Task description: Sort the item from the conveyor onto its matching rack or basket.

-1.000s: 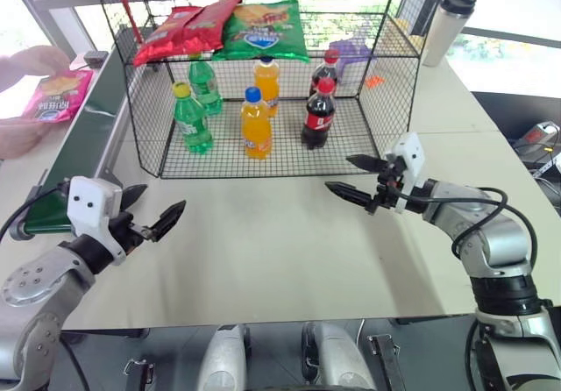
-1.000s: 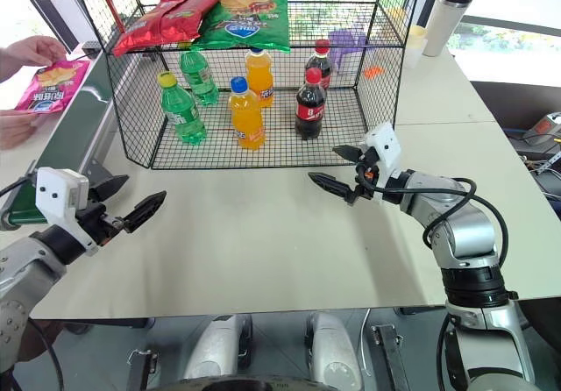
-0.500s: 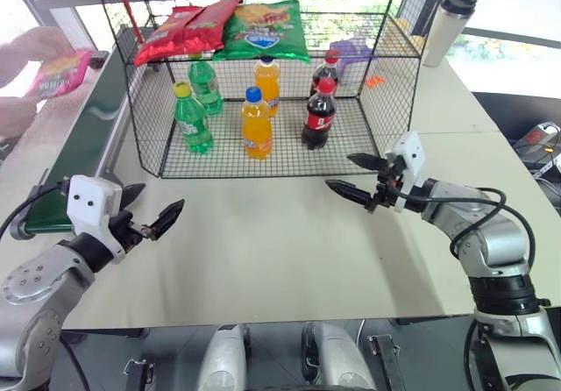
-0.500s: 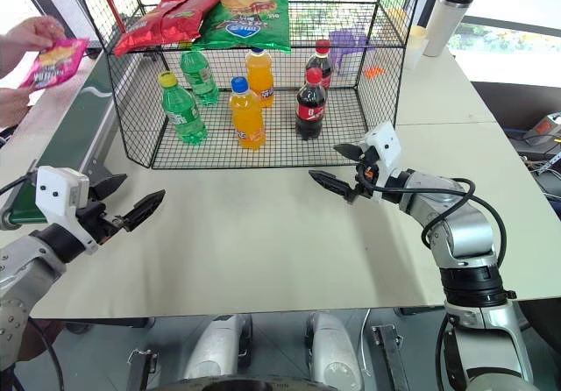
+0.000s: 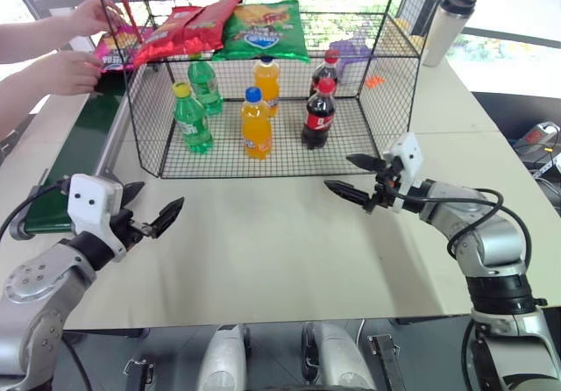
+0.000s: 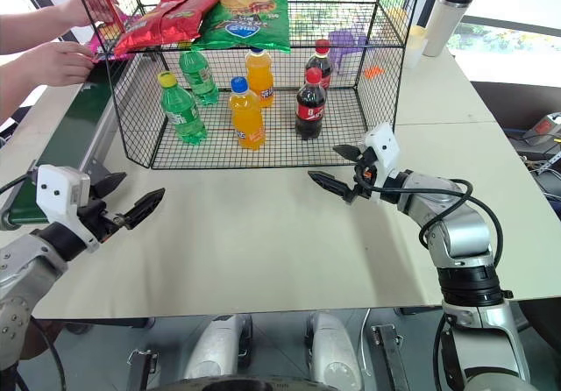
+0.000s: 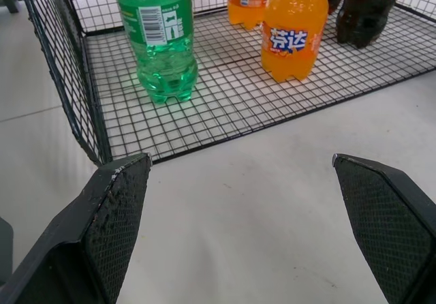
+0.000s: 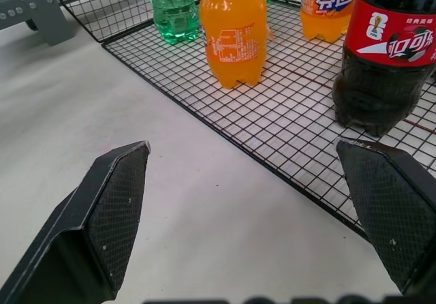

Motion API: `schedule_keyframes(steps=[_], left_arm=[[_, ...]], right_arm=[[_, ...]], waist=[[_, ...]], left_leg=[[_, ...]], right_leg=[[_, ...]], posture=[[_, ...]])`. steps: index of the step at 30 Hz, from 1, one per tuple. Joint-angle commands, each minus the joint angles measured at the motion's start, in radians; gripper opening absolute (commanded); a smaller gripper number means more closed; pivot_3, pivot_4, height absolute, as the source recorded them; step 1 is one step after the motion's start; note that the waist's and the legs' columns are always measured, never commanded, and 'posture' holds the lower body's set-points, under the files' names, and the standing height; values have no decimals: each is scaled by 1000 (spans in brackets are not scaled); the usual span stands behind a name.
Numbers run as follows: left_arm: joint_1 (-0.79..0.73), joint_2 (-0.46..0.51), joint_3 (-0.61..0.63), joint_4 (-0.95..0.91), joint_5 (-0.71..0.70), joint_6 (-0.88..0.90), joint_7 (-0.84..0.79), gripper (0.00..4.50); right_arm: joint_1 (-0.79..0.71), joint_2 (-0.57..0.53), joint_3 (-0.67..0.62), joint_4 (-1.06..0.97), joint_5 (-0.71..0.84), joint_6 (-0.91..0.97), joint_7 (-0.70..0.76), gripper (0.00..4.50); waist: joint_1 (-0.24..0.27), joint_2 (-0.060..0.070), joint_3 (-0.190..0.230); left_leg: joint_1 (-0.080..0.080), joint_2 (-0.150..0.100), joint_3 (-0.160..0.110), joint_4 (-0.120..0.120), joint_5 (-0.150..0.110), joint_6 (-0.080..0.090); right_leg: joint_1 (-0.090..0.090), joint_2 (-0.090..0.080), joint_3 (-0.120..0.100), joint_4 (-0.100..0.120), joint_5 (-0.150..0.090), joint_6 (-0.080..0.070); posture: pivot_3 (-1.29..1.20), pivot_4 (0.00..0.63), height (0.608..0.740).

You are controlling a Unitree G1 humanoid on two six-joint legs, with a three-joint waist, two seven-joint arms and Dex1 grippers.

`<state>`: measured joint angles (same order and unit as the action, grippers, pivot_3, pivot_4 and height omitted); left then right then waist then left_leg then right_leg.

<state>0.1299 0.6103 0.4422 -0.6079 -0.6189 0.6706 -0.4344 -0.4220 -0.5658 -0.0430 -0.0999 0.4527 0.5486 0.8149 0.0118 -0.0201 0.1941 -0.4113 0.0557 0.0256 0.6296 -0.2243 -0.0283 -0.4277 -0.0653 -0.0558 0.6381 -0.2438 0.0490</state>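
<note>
I expect the pink crisp bag (image 5: 120,47) to lie spread out beside the green crisp bag when I carry it over, because a wide gap (image 5: 344,35) is open there.
A person's hands hold the pink crisp bag, the item (image 5: 110,47), over the far end of the dark green conveyor (image 5: 74,145), right against the upper left corner of the black wire rack (image 5: 391,84); mesh and hands hide most of the bag. My left gripper (image 5: 164,195) hovers open and empty over the white table near the conveyor's near end. In front of the rack's right part, my right gripper (image 5: 337,171) is also open and empty. The left wrist view shows wide-apart fingers (image 7: 116,202) facing the rack floor, as do those in the right wrist view (image 8: 112,202).
On the rack's upper shelf lie red crisp bags (image 5: 180,30) and a green one (image 5: 263,30). Green (image 5: 191,117), orange (image 5: 255,124) and cola (image 5: 318,113) bottles stand on its floor. A white tumbler (image 5: 445,30) stands at the back right. Bare table stretches between my grippers.
The person's hands carried the pink bag from left of the conveyor rightward and further back, up to the rack's upper left corner. Both grippers have stayed still and open.
</note>
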Motion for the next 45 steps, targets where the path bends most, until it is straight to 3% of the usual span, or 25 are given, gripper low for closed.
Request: schedule_keyframes(steps=[1,15,19,21,24,27,30,32,45], left_arm=[[4,0,0,-27,12,-23,2,4434],[62,3,62,-97,26,-21,33,4434],[74,159,195,-87,196,-118,-5,4434],[175,275,254,-61,359,-215,-91,4434],[312,336,358,-13,524,-365,-177,4434],[422,327,461,43,662,-533,-222,4434],[567,281,543,140,864,-772,-185,4434],[618,235,565,173,923,-870,-151,4434],[635,67,475,258,1134,-1043,40,4434]], right_arm=[[-25,6,-5,-2,-1,-31,9,4500],[-117,35,-4,56,45,-15,51,4500],[-211,83,-31,66,126,43,58,4500],[-256,102,-30,75,152,61,66,4500],[-304,125,5,80,148,57,88,4500],[-344,159,74,103,79,-18,106,4500],[-394,231,151,170,-10,-140,106,4500],[-407,265,178,191,-29,-173,120,4500],[-402,311,211,242,-65,-230,183,4500]], waist=[[0,0,0],[-4,0,0],[-4,0,0],[-4,0,0],[-9,5,-1],[-19,4,-1],[-29,4,-1],[-34,4,-1],[-28,2,-2]], left_leg=[[0,0,0,0,0,0],[0,1,0,0,0,0],[0,3,0,1,0,0],[1,5,0,0,0,0],[1,6,4,-3,0,0],[0,7,5,-4,0,0],[0,7,6,-5,-1,0],[0,8,9,-6,0,0],[-2,10,11,-7,-1,-1]], right_leg=[[0,0,0,0,0,0],[0,1,0,0,0,0],[-1,3,0,1,1,-2],[-1,5,-1,1,2,-3],[-3,4,0,-1,2,-4],[-4,4,0,-3,2,-4],[-5,4,0,-4,2,-4],[-7,4,0,-4,3,-5],[-9,3,0,-4,4,-6]], posture=[[0,150,740],[0,150,740],[0,150,740],[0,150,740],[0,150,740],[0,150,740],[0,150,740],[0,150,740],[0,150,740]])
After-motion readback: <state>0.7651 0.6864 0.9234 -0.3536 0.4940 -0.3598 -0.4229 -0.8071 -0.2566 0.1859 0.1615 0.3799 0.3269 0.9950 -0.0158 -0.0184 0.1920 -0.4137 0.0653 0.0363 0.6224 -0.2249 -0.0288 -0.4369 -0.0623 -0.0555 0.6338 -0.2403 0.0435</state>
